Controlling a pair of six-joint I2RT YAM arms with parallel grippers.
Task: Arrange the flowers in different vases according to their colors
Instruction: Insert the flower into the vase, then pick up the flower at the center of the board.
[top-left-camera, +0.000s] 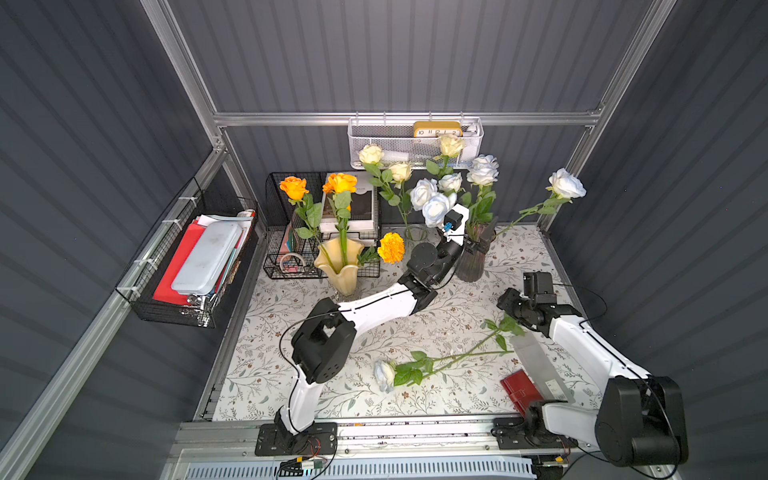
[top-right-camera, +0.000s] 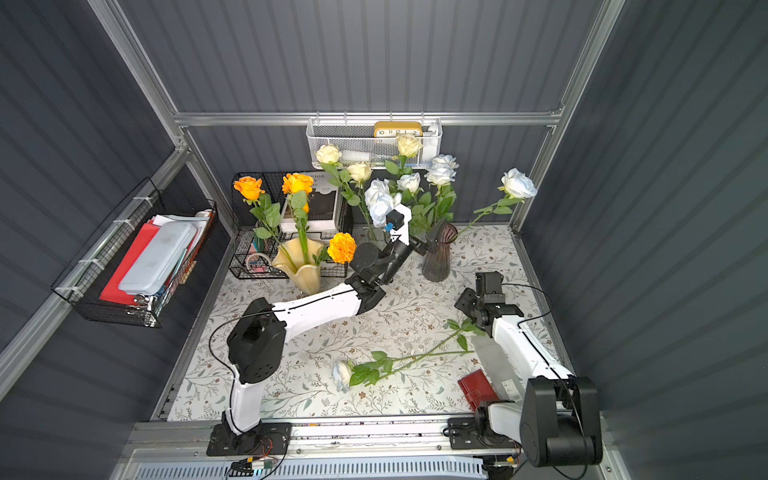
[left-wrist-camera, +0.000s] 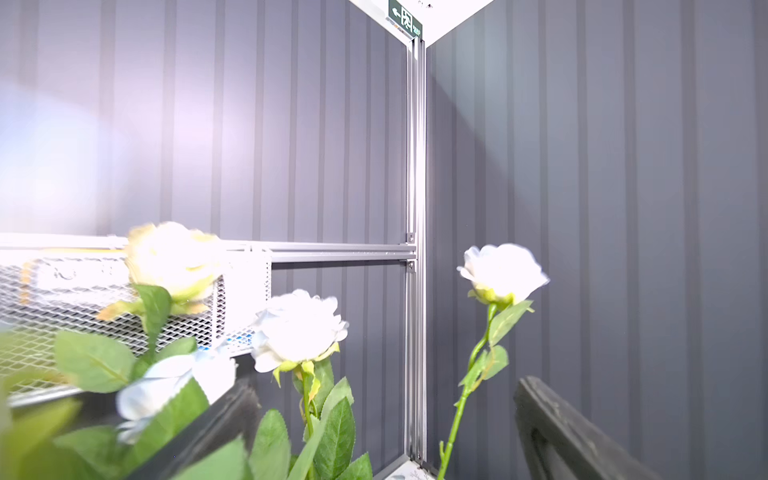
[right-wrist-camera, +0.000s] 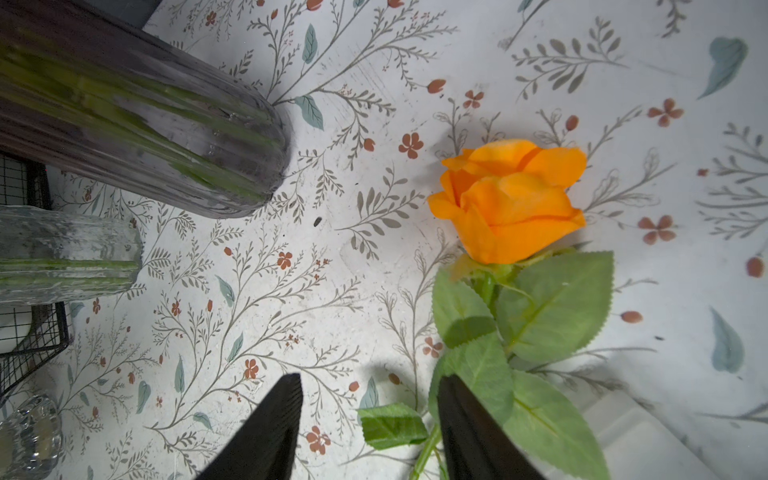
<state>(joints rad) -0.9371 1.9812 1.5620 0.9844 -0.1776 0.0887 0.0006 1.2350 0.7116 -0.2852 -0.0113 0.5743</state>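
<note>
The orange rose's stem below the leaves is clear of the white rose's stem, so my left gripper should keep moving there until it can close.
My left gripper (top-left-camera: 480, 240) stands open at the rim of the ribbed purple vase (top-left-camera: 471, 266), which holds several white roses. One of them (left-wrist-camera: 503, 270) leans away, and its stem runs untouched between the fingers (left-wrist-camera: 561, 428). Three cream roses (top-left-camera: 401, 171) stand in the clear glass vase (top-left-camera: 415, 235). Two orange roses (top-left-camera: 340, 183) and a marigold (top-left-camera: 390, 247) fill the pale yellow vase (top-left-camera: 338, 266). My right gripper (right-wrist-camera: 369, 382) hangs open over an orange rose (right-wrist-camera: 511, 199) lying on the cloth, its stem between the fingers. The arm hides that bloom in both top views. A white rose (top-left-camera: 384, 374) lies near the front.
A red wallet (top-left-camera: 519, 390) and a translucent box (top-left-camera: 536, 361) lie by the right arm's base. A black wire rack (top-left-camera: 291, 249) with books stands at the back left. A white mesh basket (top-left-camera: 415, 145) hangs on the back wall. The pale yellow vase sits beside the clear vase.
</note>
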